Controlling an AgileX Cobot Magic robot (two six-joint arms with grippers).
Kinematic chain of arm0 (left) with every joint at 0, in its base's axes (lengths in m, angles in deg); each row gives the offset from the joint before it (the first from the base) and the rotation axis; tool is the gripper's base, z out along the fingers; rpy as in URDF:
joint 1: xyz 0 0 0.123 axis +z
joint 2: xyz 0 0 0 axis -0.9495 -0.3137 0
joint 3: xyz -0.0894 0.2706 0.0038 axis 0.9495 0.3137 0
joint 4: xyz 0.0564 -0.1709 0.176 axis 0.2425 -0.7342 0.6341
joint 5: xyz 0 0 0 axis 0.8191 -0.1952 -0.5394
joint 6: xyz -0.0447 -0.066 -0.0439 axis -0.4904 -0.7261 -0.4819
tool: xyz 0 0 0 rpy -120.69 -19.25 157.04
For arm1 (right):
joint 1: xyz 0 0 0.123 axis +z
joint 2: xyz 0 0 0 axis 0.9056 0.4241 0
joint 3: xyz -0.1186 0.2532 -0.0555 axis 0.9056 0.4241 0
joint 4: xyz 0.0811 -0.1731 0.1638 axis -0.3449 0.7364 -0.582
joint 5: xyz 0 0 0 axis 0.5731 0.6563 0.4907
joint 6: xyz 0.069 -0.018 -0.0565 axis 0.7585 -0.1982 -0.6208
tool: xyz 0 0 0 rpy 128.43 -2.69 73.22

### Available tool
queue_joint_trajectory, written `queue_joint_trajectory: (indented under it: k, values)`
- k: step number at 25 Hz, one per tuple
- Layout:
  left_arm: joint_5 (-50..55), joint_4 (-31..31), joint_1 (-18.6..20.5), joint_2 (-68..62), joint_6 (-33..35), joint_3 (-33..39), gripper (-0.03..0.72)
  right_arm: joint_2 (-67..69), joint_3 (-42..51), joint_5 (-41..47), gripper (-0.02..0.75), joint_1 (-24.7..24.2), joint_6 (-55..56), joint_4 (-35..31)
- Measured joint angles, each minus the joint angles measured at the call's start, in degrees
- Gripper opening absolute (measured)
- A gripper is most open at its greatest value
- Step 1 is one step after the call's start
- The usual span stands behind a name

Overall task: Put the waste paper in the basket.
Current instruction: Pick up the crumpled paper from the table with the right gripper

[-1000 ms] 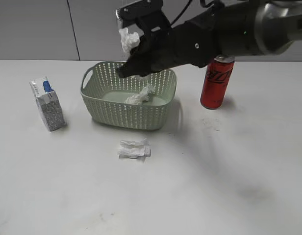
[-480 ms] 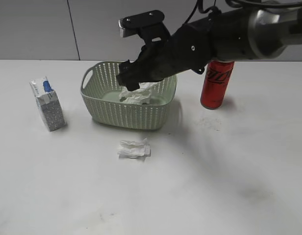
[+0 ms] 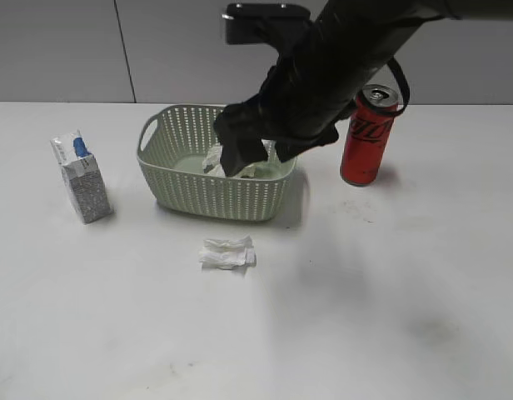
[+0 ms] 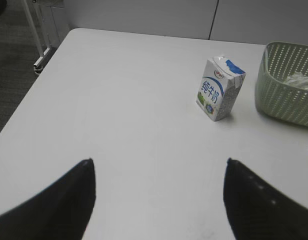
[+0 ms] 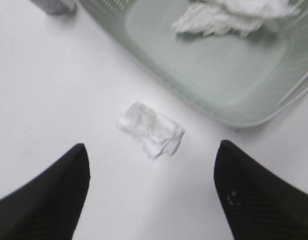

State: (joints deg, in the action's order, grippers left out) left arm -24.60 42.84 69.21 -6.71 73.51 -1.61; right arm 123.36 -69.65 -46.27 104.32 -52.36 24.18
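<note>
The crumpled wad (image 3: 227,253) is thin and flat with loose, creased edges (image 3: 249,251), so I expect it to bunch up into a fold when the robot lifts it.
The pale green lattice basket (image 3: 173,179) stands at the table's back middle, and its rim shows in the right wrist view (image 5: 159,75) and the left wrist view (image 4: 274,95). Crumpled white paper wads (image 3: 213,160) lie inside it, also seen in the right wrist view (image 5: 229,15). One crumpled wad (image 3: 227,253) lies on the table in front of the basket, and shows in the right wrist view (image 5: 151,129). My right gripper (image 5: 151,172) is open and empty, above the basket's front edge. My left gripper (image 4: 159,187) is open and empty, over bare table.
A white-grey milk carton with a blue cap (image 3: 82,177) stands left of the basket, also in the left wrist view (image 4: 220,89). A red can (image 3: 367,137) stands right of the basket. The table's left edge (image 4: 31,85) borders dark floor.
The right gripper let a paper wad drop into the basket, then swung slightly up and toward the front over the basket. The wad on the table has not moved.
</note>
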Motion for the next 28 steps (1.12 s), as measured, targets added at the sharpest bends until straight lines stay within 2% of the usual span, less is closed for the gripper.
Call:
queue_joint_trajectory:
  k: [3,7,11,13,15,23,28]
  values:
    - [0.0,0.0,0.0,0.0,0.0,0.0,0.591,0.3,2.4,1.5,0.583,1.3,4.0,-2.7]
    - [0.0,0.0,0.0,0.0,0.0,0.0,0.591,2.2,7.0,-6.0,0.583,5.1,16.9,0.4]
    - [0.0,0.0,0.0,0.0,0.1,0.0,0.591,5.6,7.7,-11.4,0.583,10.3,30.6,13.8]
    - [0.0,0.0,0.0,0.0,0.0,0.0,0.591,7.7,7.1,-11.3,0.583,12.0,37.4,21.7]
    - [0.0,0.0,0.0,0.0,0.0,0.0,0.591,10.0,5.7,-10.3,0.587,12.5,41.8,26.3]
    - [0.0,0.0,0.0,0.0,0.1,0.0,0.591,18.6,-2.0,-7.5,0.6,12.4,44.5,27.3]
    - [0.0,0.0,0.0,0.0,0.1,0.0,0.591,21.2,-3.1,-5.6,0.601,12.4,44.6,27.2]
